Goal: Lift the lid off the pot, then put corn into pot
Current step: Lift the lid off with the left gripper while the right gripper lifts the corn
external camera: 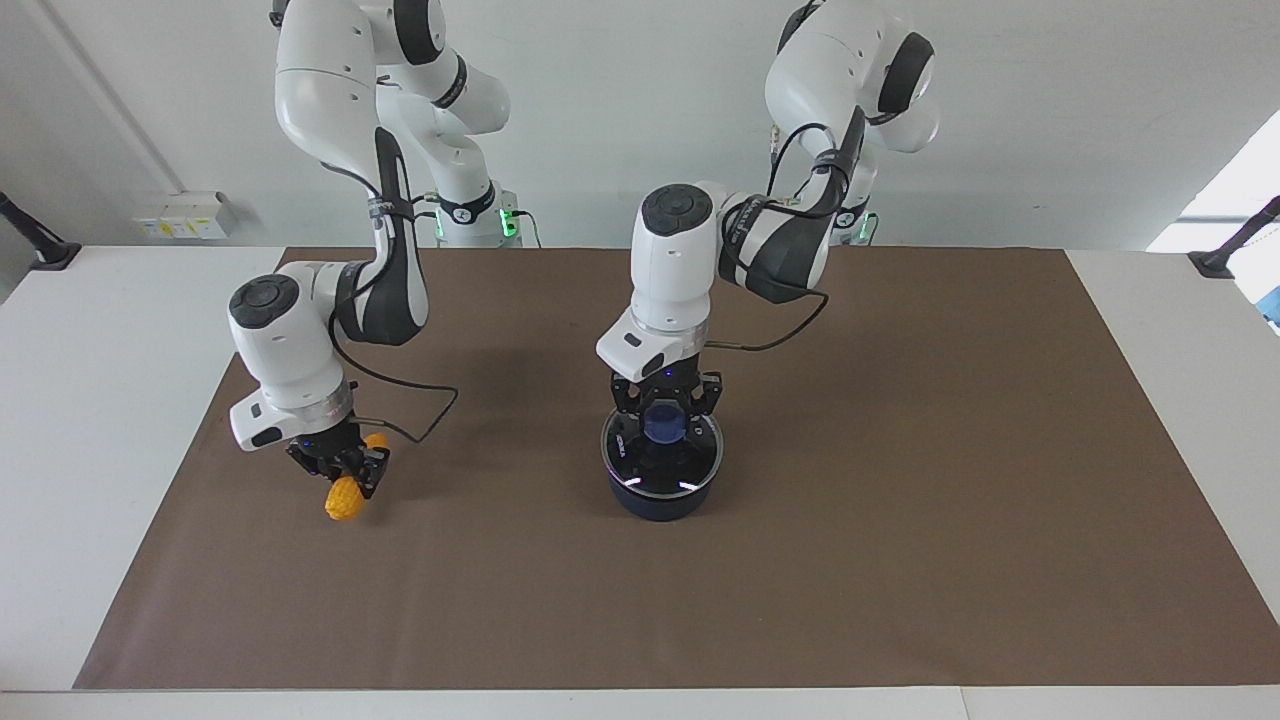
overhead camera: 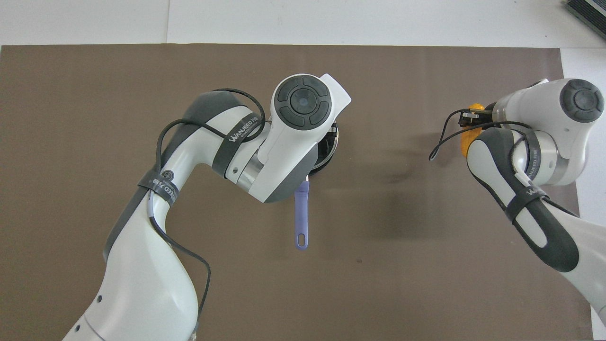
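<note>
My gripper is going to lift the lid, and I should expect the navy pot [overhead camera: 320, 166] to be empty then, because plain dark shows by the sliver of the glass lid's rim [overhead camera: 335, 142].
The navy pot [external camera: 660, 506] stands mid-mat with the glass lid [external camera: 703, 452] lying on it. The lid's blue knob [external camera: 663, 423] shows between the fingers of my left gripper [external camera: 665, 408], which is lowered onto the lid and shut on the knob, one finger on each side. In the overhead view the left hand covers the pot, apart from a sliver of the lid's rim [overhead camera: 330, 148] and the pot's long blue handle [overhead camera: 301, 213], which points toward the robots. My right gripper [external camera: 340, 468] is shut on the yellow corn [external camera: 346, 498], low at the mat toward the right arm's end. The corn also shows in the overhead view [overhead camera: 468, 142].
The brown mat [external camera: 900, 500] covers most of the white table [external camera: 100, 400]. Cables hang from both wrists.
</note>
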{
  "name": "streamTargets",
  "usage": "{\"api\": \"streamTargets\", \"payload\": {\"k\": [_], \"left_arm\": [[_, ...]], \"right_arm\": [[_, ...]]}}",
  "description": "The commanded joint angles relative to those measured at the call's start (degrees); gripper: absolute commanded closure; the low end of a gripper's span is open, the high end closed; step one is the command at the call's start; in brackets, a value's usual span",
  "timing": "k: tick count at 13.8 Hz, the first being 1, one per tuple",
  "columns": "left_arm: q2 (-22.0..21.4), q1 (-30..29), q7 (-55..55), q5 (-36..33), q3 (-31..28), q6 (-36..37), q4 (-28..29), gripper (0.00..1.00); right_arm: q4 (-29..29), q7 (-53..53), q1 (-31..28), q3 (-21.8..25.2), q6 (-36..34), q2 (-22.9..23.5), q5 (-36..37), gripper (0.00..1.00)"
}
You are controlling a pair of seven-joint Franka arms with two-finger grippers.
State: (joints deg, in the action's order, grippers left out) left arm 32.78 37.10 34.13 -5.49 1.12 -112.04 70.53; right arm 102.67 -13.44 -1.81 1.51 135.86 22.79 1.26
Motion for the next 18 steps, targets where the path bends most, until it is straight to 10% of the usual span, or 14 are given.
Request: {"api": "streamTargets", "payload": {"k": [1, 6, 18], "left_arm": [[-5.3, 0.0, 0.8, -1.2, -0.5, 1.6, 3.8, 1.0], [-14.2, -5.3, 0.1, -0.8, -0.7, 0.0, 13.9, 1.0], [-28.4, -26.8, -25.5, -0.6, -0.5, -15.8, 44.0, 1.0]], "right_arm": [[0.2, -4.7, -0.3, -0.6, -6.5, -4.7, -0.3, 1.0], [-0.2, -10.8, 3.2, -0.9, -23.9, -12.3, -0.4, 1.0], [-5.3, -35.1, 14.6, -4.3, -22.7, -12.1, -0.6, 1.0]]}}
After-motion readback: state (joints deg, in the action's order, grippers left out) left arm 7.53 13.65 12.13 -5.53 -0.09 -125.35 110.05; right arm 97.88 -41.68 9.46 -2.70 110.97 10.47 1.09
